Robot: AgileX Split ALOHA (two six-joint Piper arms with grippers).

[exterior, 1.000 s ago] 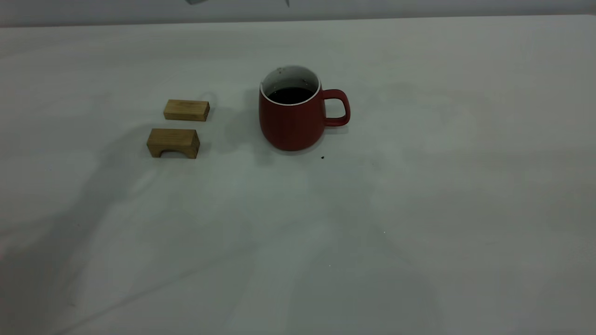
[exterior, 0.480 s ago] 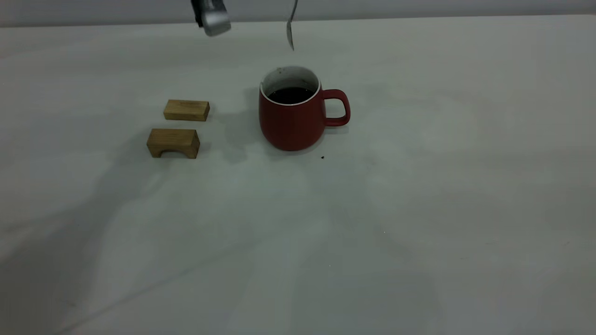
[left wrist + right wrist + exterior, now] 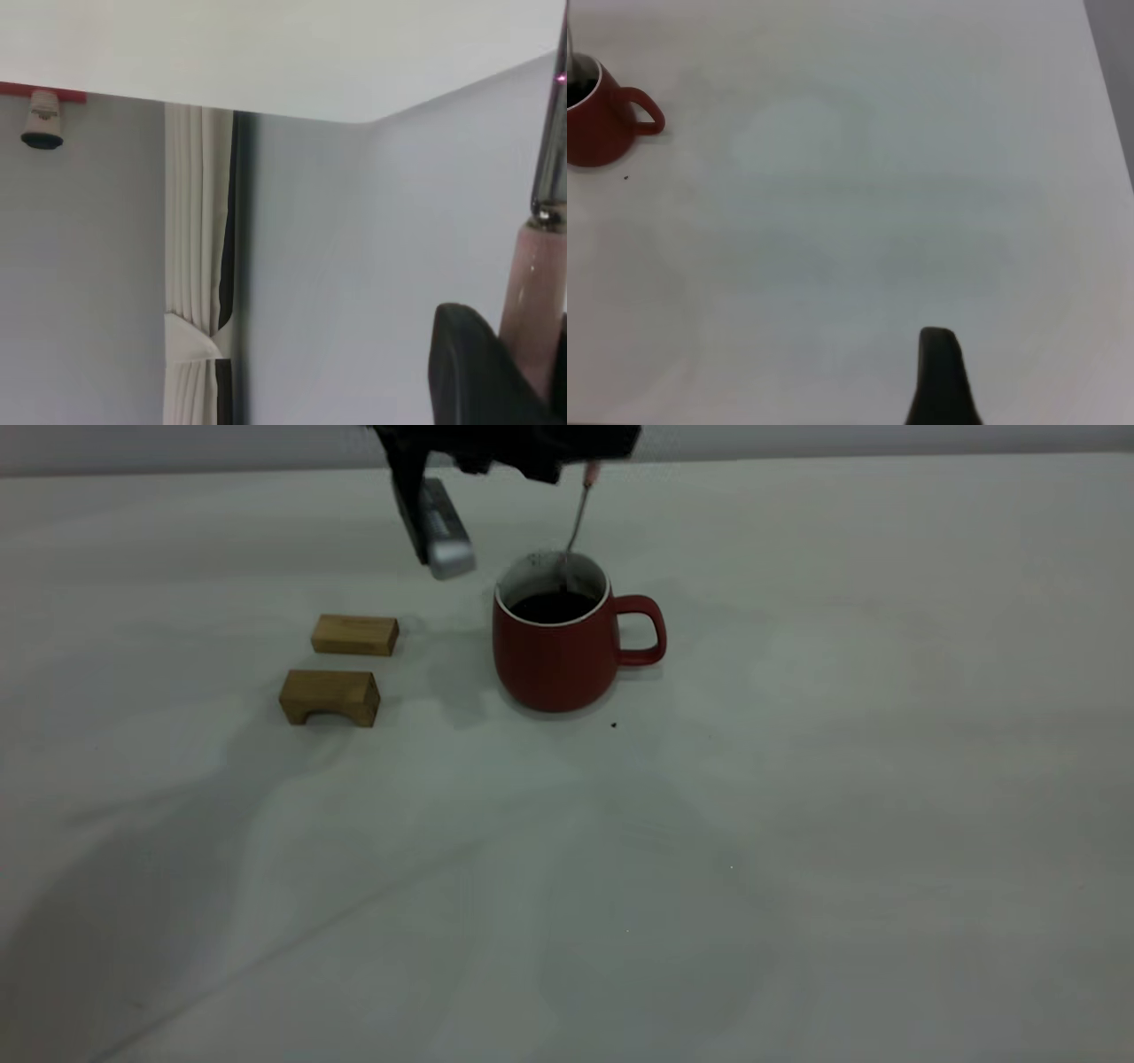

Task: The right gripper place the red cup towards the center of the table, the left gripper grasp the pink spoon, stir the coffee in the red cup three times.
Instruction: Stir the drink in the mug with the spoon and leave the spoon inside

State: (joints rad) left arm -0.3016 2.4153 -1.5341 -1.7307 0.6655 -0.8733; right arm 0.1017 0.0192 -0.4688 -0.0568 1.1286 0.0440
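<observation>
I should bring the pink spoon back down into the coffee's middle point(image 3: 552, 607) with my left gripper, because the spoon's metal neck stands high at the red cup's far side point(image 3: 566, 572).
The red cup point(image 3: 554, 657) stands upright near the middle of the table point(image 3: 797, 824), its handle pointing to the view's right, with dark coffee point(image 3: 554, 607) inside. My left gripper point(image 3: 588, 460) hangs just above it at the view's top edge, shut on the pink spoon point(image 3: 590, 471). The spoon's grey metal neck point(image 3: 574, 530) slants down into the cup, and its bowl shows inside, against the pale inner wall. In the left wrist view the pink handle point(image 3: 534, 297) sits against a black finger point(image 3: 467, 370). My right gripper point(image 3: 943, 382) is well off to the side, far from the cup point(image 3: 595, 124).
Two tan wooden blocks lie left of the cup, a flat one point(image 3: 354, 635) and an arched one point(image 3: 330, 697). The left arm's silver-grey part point(image 3: 445, 545) hangs close beside the cup's rim. A tiny dark speck point(image 3: 613, 725) lies in front of the cup.
The left gripper has come down into view with the spoon. The spoon's bowl, above the rim half a second ago, is now inside the cup. The cup has not moved.
</observation>
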